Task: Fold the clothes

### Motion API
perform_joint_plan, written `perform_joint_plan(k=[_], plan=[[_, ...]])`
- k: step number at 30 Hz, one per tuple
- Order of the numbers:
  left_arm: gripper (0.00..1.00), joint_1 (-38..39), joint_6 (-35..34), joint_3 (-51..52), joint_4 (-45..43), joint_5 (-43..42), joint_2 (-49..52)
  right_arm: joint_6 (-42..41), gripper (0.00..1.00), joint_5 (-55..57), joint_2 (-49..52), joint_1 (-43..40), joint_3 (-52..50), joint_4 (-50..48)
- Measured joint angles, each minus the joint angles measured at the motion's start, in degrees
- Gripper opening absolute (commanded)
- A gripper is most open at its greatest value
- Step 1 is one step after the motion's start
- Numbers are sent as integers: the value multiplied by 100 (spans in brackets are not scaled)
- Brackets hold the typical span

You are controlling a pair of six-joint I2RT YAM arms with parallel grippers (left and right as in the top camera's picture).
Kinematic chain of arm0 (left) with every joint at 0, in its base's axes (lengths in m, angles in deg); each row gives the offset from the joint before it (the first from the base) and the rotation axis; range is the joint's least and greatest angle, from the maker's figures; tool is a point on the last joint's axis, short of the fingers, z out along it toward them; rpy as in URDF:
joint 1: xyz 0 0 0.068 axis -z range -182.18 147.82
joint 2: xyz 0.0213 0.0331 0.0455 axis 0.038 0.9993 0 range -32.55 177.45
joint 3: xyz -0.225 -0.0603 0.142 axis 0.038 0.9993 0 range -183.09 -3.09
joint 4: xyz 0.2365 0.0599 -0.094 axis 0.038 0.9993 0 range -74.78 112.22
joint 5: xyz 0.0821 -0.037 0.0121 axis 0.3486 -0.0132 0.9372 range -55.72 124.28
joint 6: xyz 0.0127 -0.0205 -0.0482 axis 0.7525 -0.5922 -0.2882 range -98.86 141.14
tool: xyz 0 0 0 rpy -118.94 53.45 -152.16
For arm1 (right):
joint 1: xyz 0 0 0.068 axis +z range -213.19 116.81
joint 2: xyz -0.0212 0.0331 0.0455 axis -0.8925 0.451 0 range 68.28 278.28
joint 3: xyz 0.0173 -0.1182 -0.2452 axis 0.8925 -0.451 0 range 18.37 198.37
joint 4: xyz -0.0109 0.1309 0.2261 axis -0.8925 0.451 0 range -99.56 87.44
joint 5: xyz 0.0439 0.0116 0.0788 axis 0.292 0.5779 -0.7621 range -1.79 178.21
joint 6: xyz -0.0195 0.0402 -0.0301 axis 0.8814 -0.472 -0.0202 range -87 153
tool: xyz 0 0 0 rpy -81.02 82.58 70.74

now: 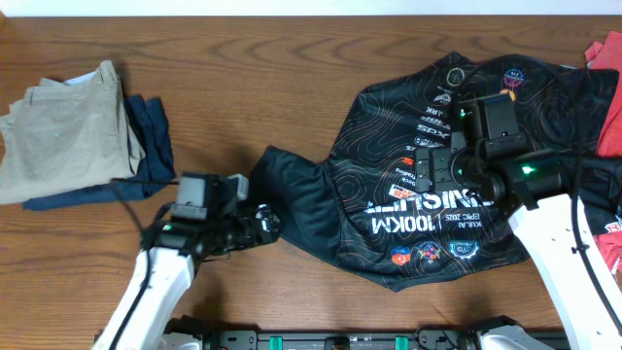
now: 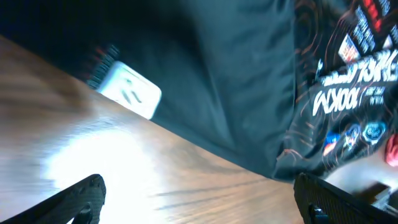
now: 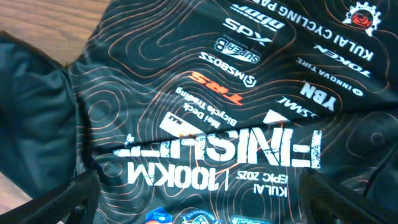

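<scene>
Next, I draw the black jersey with my left gripper to the open wood (image 1: 219, 102) beside the khaki trousers before folding, since it lies crowded (image 1: 595, 124) against the red cloth.
The black cycling jersey (image 1: 428, 194) with orange contour lines and white logos lies spread on the table at centre right, one plain black sleeve reaching left. My left gripper (image 1: 264, 226) is open and empty just off that sleeve's lower edge. In the left wrist view its fingers (image 2: 202, 208) span bare wood, with the jersey (image 2: 249, 81) just beyond and a white tag (image 2: 127, 92) on it. My right gripper (image 1: 423, 173) is open and hovers over the jersey's printed chest. In the right wrist view its fingers (image 3: 202, 202) straddle the "100KM" print on the jersey (image 3: 236, 93).
Folded khaki trousers (image 1: 63, 131) lie on a navy garment (image 1: 154, 146) at the far left. Red cloth shows at the right edge, at the top (image 1: 607, 58) and lower down (image 1: 610, 243). The wooden table (image 1: 243, 78) runs to a front rail at the bottom.
</scene>
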Motion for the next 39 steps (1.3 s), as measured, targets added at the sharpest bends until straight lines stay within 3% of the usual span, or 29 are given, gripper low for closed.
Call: perform_joint_plan(k=[9, 17, 18, 21, 27, 34, 39], plan=[[98, 1137, -1353, 0, -1213, -72, 1414, -2, 99, 13, 4, -9, 0, 166], [97, 2131, -2332, -177, -2876, -291, 2240, -17, 99, 17, 4, -9, 0, 195], [95, 2277, -2411, -184, -3134, -304, 2330, -22, 99, 17, 4, -11, 0, 181], [70, 2686, -2579, -186, -3816, -223, 2599, -31, 99, 15, 4, -28, 0, 170], [8, 3012, -2649, -138, -3989, 428, 2822, -42, 99, 17, 7, -286, 0, 247], [6, 2647, -1958, -114, -3803, 745, 2806, -42, 99, 20, 7, -717, 0, 372], [6, 1631, -1191, -219, -3051, 920, 2583, -44, 99, 28, 7, -1016, 0, 544]])
